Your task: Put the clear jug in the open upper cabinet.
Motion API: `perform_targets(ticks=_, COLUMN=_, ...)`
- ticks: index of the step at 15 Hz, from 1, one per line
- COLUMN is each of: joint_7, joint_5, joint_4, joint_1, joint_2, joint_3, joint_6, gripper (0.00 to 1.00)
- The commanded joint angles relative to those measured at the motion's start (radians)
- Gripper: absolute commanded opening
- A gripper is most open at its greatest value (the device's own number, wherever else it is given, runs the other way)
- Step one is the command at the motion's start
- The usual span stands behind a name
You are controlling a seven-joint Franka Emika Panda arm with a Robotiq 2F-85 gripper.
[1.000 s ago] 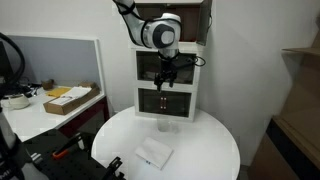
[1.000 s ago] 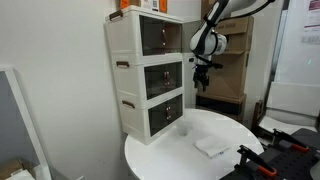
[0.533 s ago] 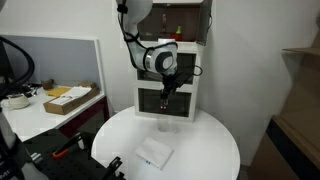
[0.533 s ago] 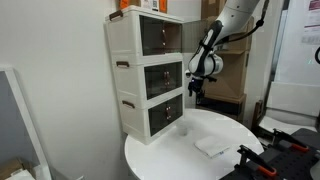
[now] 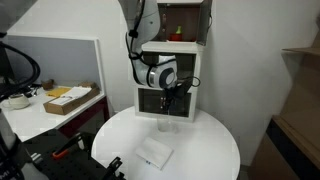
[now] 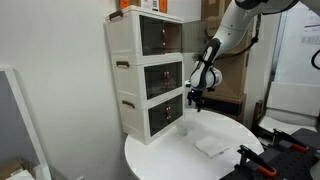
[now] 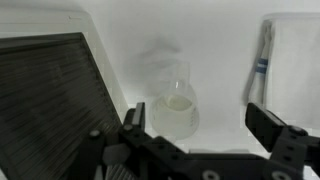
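Note:
My open fingers span wider than the clear jug [image 7: 175, 114], which stands free of the cabinet, so I keep lowering my gripper until they straddle the jug [image 6: 186, 129].
The clear jug [image 7: 172, 105] stands upright on the white round table [image 5: 200, 150], just in front of the bottom cabinet unit; it is faint in both exterior views [image 5: 168, 125] [image 6: 183, 128]. My gripper [image 7: 200, 128] is open and empty and hangs above the jug. In the wrist view the jug sits between the jaws, nearer the left fingertip. In both exterior views the gripper [image 5: 170, 98] [image 6: 196, 98] is level with the bottom unit. The open upper cabinet [image 5: 181, 22], with brown inner walls, tops the stack.
Two units with dark glass fronts [image 5: 165, 72] [image 7: 50, 95] stand under the open one. A folded white towel [image 5: 153, 153] [image 6: 212, 146] [image 7: 290, 50] lies on the table nearer the front. A side desk with a box [image 5: 68, 98] stands beyond the table.
The gripper has come down from the level of the middle unit to the level of the bottom unit, closer to the jug. The jug and the towel have not moved.

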Motion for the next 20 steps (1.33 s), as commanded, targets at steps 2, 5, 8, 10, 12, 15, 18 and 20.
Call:
perform_targets(ticks=2, joint_7=-0.008, joint_5=-0.05, joint_4=0.084, joint_1=-0.027, joint_2=0.088, joint_3=0.007, joint_6=0.021, gripper=1.0)
perform_targets(ticks=5, joint_7=-0.006, joint_5=-0.055, joint_4=0.112, joint_1=-0.034, joint_2=0.129, joint_3=0.012, joint_6=0.02, gripper=1.0)
perform_targets(ticks=8, joint_7=-0.004, joint_5=-0.054, joint_4=0.131, joint_1=-0.036, joint_2=0.165, joint_3=0.019, joint_6=0.011, gripper=1.0)
perform_targets(ticks=10, joint_7=-0.007, joint_5=-0.055, joint_4=0.145, joint_1=-0.035, joint_2=0.188, joint_3=0.027, joint_6=0.005, gripper=1.0)
perform_targets(ticks=12, joint_7=-0.007, joint_5=-0.056, joint_4=0.165, joint_1=-0.031, joint_2=0.212, joint_3=0.032, joint_6=-0.002, gripper=1.0)
perform_targets(ticks=15, joint_7=-0.01, joint_5=-0.061, joint_4=0.196, joint_1=-0.028, joint_2=0.246, joint_3=0.039, joint_6=-0.013, gripper=1.0)
perform_targets(ticks=18, joint_7=-0.012, joint_5=-0.064, joint_4=0.236, joint_1=-0.029, joint_2=0.282, joint_3=0.04, joint_6=-0.026, gripper=1.0)
perform_targets(ticks=20, joint_7=-0.012, joint_5=-0.063, joint_4=0.265, joint_1=-0.029, joint_2=0.305, joint_3=0.041, joint_6=-0.035, gripper=1.0)
